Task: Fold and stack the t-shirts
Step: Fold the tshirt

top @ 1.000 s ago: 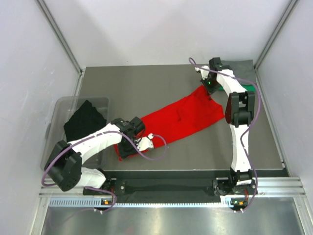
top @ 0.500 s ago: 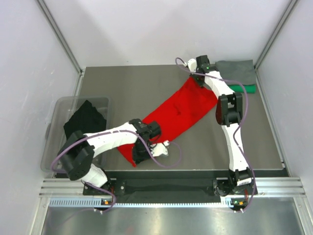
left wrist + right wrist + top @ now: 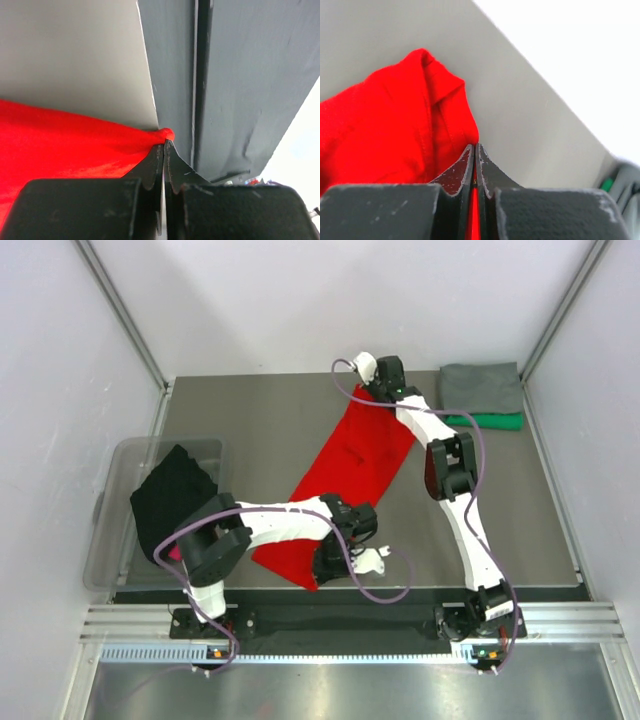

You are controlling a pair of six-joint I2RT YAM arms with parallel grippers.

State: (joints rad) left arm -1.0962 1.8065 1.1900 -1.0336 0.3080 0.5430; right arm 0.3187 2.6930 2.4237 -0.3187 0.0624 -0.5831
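Observation:
My right gripper is on the far end of the red t-shirt point(image 3: 347, 458), which slants. Next, I straighten it, then grip its near corners point(image 3: 266, 557) with both grippers to fold.
A bright red t-shirt point(image 3: 345, 475) lies stretched in a long band across the middle of the table, from near front to far back. My left gripper point(image 3: 330, 565) is shut on its near end; the left wrist view shows the red cloth point(image 3: 75, 145) pinched at the fingertips. My right gripper point(image 3: 372, 392) is shut on its far end; the right wrist view shows red cloth point(image 3: 395, 130) between the closed jaws. A grey folded shirt point(image 3: 482, 388) lies on a green one point(image 3: 495, 421) at the back right. A black shirt point(image 3: 172, 488) sits in the tub.
A translucent grey plastic tub point(image 3: 120, 465) stands at the left edge of the table. White walls and metal corner posts enclose the table point(image 3: 260, 410). Purple cables loop from both arms near the shirt.
Both grippers have swung the red shirt: the left end moved right along the front edge, the right end moved left along the back. The shirt now lies more front to back.

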